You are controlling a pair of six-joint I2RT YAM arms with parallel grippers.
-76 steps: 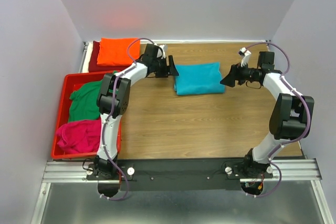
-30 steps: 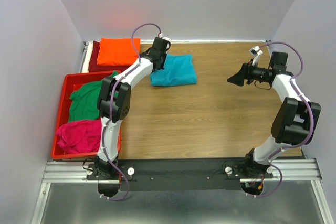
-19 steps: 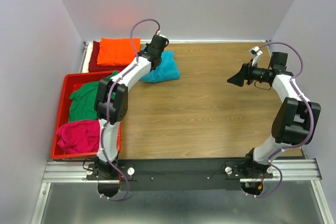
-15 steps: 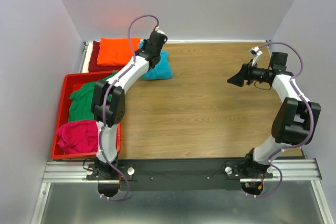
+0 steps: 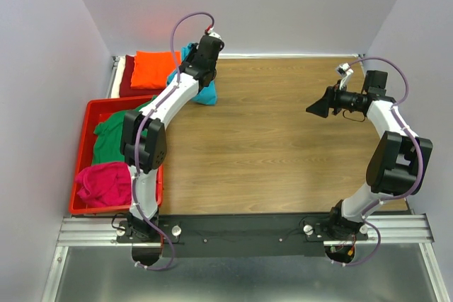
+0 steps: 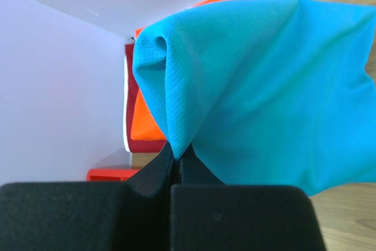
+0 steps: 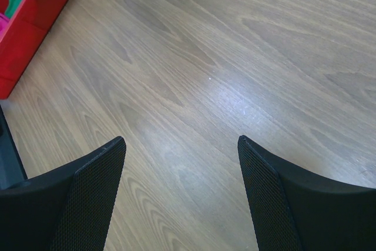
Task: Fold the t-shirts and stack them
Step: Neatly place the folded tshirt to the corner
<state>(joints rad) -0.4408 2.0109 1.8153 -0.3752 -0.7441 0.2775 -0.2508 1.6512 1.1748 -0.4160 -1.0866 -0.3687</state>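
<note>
My left gripper should pull the turquoise t-shirt (image 5: pixel 206 95) across the orange t-shirt (image 5: pixel 151 70) before I release it, because it hangs past the orange t-shirt's edge over the wood.
The turquoise t-shirt (image 5: pixel 207 93) hangs bunched from my left gripper (image 5: pixel 192 67) at the table's back left, next to the stack. In the left wrist view my left gripper (image 6: pixel 176 154) is shut on a fold of that turquoise t-shirt (image 6: pixel 264 80), which drapes to the right. Behind it lies the folded orange t-shirt (image 6: pixel 147 124) on a dark red one (image 6: pixel 144 145). From above, the orange t-shirt (image 5: pixel 156 67) tops the dark red t-shirt (image 5: pixel 131 85). My right gripper (image 5: pixel 316 108) hovers at the right, open and empty (image 7: pixel 182 145) over bare wood.
A red crate (image 5: pixel 80 153) at the left edge holds a green t-shirt (image 5: pixel 113 136) and a magenta t-shirt (image 5: pixel 106 182). Its corner (image 7: pixel 35 10) shows in the right wrist view. Grey walls close in the back and sides.
My left gripper has dragged and lifted the turquoise t-shirt from the table's middle back towards the orange stack at the left. The right arm pulled back slightly and then stayed still.
</note>
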